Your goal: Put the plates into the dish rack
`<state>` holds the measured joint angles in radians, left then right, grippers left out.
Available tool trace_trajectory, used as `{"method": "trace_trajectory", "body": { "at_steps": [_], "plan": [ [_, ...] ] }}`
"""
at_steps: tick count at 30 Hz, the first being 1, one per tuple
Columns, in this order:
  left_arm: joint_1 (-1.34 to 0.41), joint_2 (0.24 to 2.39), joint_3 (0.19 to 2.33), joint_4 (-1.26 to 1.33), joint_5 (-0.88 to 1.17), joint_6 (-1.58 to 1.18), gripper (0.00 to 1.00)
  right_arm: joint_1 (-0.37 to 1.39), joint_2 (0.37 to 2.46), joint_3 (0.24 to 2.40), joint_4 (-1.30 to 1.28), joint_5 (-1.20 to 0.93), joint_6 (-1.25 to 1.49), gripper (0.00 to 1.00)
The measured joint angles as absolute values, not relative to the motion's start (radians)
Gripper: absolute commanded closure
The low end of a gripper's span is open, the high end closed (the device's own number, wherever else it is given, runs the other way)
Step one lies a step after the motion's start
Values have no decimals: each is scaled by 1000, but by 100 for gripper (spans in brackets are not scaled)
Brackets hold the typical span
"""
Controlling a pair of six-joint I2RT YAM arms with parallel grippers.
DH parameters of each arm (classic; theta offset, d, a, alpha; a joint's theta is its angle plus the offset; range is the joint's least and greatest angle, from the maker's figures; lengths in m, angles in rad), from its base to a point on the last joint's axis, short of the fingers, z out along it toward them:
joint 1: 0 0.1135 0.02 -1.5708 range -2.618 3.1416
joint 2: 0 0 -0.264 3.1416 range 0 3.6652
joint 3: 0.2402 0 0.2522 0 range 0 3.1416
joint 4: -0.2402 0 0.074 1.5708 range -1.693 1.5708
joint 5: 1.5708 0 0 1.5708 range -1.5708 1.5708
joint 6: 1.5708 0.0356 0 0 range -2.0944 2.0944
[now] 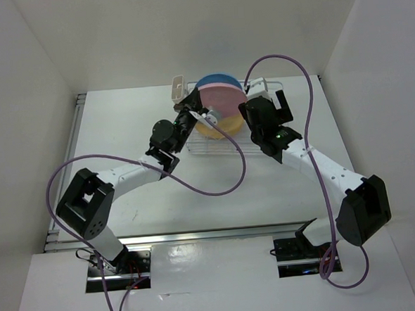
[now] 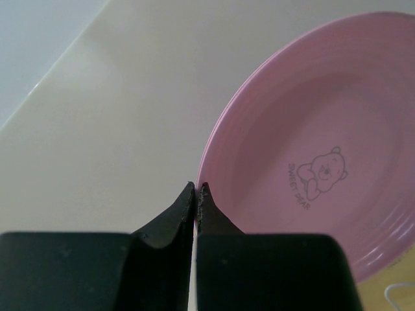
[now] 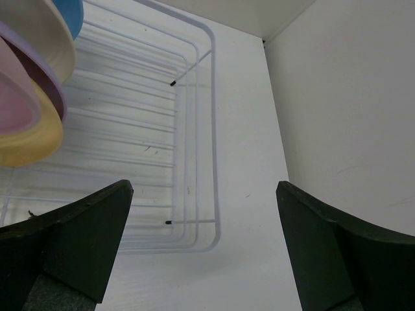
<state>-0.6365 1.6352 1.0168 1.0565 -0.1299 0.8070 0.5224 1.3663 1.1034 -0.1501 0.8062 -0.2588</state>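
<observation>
The robot's left gripper should keep moving down and let go at the dish rack's front slot (image 1: 219,144), since that slot is open and the pink plate (image 1: 222,98) faces forward like the yellow-orange plate.
The wire dish rack (image 1: 236,141) stands at the back middle of the table, with its cream cutlery cup (image 1: 178,88) at the left end. Plates stand on edge in it: blue (image 1: 217,79) at the back, then cream, purple, and yellow-orange (image 1: 216,129) in front. My left gripper (image 1: 204,117) is shut on the pink plate's (image 2: 318,162) rim, its fingertips (image 2: 204,194) pinching the edge. My right gripper (image 1: 249,110) is open and empty over the rack's right end (image 3: 194,97). The right wrist view shows the blue (image 3: 71,13), cream (image 3: 39,32), purple (image 3: 50,87), pink (image 3: 16,103) and yellow-orange (image 3: 32,146) plates together.
White walls close in the table at the back and both sides. The right wall (image 3: 350,97) is close beside the rack's right end. Purple cables (image 1: 217,190) loop over the table in front of the rack.
</observation>
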Motion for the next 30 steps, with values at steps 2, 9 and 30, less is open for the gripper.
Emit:
{"method": "trace_trajectory", "body": {
  "at_steps": [2, 9, 30],
  "plan": [
    [-640, 1646, 1017, 1058, -128, 806, 100, 522, 1366, 1103, -151, 806, -257, 0],
    [-598, 1711, 1016, 1053, -125, 790, 100, 514, 1366, 1099, -151, 806, -250, 0],
    [-542, 1845, 1010, 1010, 27, 677, 88, 513, 1370, 1098, -162, 806, -243, 0]
  ]
}}
